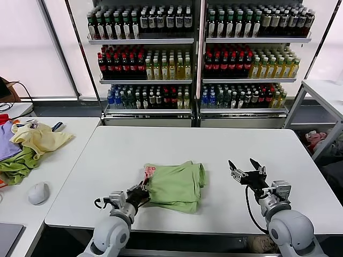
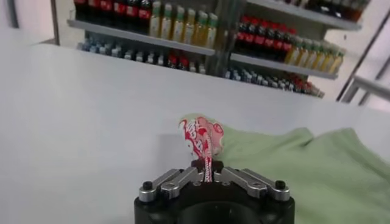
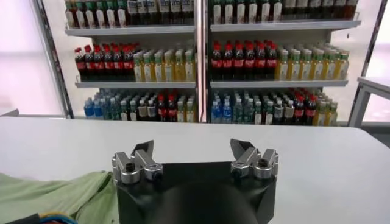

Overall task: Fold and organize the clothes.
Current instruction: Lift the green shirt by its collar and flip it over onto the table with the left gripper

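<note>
The polo shirt lies with its plain side up, and its printed patch (image 1: 149,171) shows only at the shirt's pinched edge. My left gripper should swing that edge across the shirt (image 1: 179,183) to flip it.
The light green polo shirt (image 1: 177,184) lies partly folded in the middle of the white table (image 1: 214,150), with a red-and-white printed patch (image 1: 149,171) turned up at its left edge. My left gripper (image 1: 142,191) is at that left edge, shut on the shirt's fabric. In the left wrist view the printed cloth (image 2: 202,137) rises from between the closed jaws of the left gripper (image 2: 206,171), and the green shirt (image 2: 292,164) spreads beyond. My right gripper (image 1: 245,170) hovers open to the right of the shirt, holding nothing. The right wrist view shows the right gripper (image 3: 192,149) spread wide and a shirt corner (image 3: 55,195).
A side table on the left carries a heap of pale yellow, purple and darker green garments (image 1: 27,147) and a grey mouse (image 1: 38,193). Shelves of bottles (image 1: 198,53) stand behind the table. Another table (image 1: 327,91) stands at the far right.
</note>
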Available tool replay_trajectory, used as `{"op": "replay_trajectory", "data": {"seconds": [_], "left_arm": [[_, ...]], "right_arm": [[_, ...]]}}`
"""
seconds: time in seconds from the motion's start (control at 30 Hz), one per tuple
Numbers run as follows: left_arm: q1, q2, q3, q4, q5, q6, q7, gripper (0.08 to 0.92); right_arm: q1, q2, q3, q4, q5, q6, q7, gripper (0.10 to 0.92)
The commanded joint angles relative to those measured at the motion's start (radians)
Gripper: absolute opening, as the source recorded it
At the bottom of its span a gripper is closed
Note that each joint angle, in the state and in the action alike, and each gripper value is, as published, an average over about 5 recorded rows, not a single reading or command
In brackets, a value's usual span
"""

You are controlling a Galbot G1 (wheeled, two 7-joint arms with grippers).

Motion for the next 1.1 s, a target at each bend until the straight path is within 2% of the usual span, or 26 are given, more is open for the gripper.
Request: {"op": "replay_trajectory", "data": {"seconds": [0.03,0.2,0.4,0.5,0.6,0.7,0.83,0.97,1.1], "left_arm": [[0.010,0.026,-0.248,-0.072,-0.543,0.020,-0.020,0.120],[0.003,0.106,-0.390,-0.119,-0.703,0.048,-0.036,0.120],[-0.016,0.254,-0.567,-0.140,-0.821,0.084,-0.046,0.120],[-0.029,0.308,-0.607,-0.160,-0.823,0.097,-0.048,0.120],[-0.038,0.330,-0.599,-0.213,-0.787,0.102,-0.055,0.120],[-0.036,0.318,-0.538,-0.290,-0.686,0.100,-0.059,0.120],[-0.024,0.252,-0.362,-0.346,-0.500,0.095,-0.050,0.120],[-0.039,0.160,-0.136,-0.311,-0.224,0.086,-0.019,0.120],[-0.083,0.056,0.068,-0.224,-0.037,0.087,-0.011,0.120]], "right_arm": [[0.003,0.001,0.001,0.001,0.003,0.001,0.000,0.823],[0.008,0.002,0.002,0.002,0.008,0.004,0.000,0.823],[0.011,0.009,0.005,0.004,0.012,0.010,-0.001,0.823],[0.015,0.014,0.007,0.005,0.014,0.012,-0.001,0.823],[0.018,0.017,0.006,0.008,0.016,0.013,-0.002,0.823],[0.016,0.019,0.005,0.012,0.016,0.014,-0.003,0.823],[0.009,0.017,0.009,0.017,0.017,0.017,-0.005,0.823],[0.003,0.015,0.015,0.016,0.019,0.022,-0.006,0.823],[0.000,0.021,0.017,0.020,0.016,0.024,-0.005,0.823]]}}
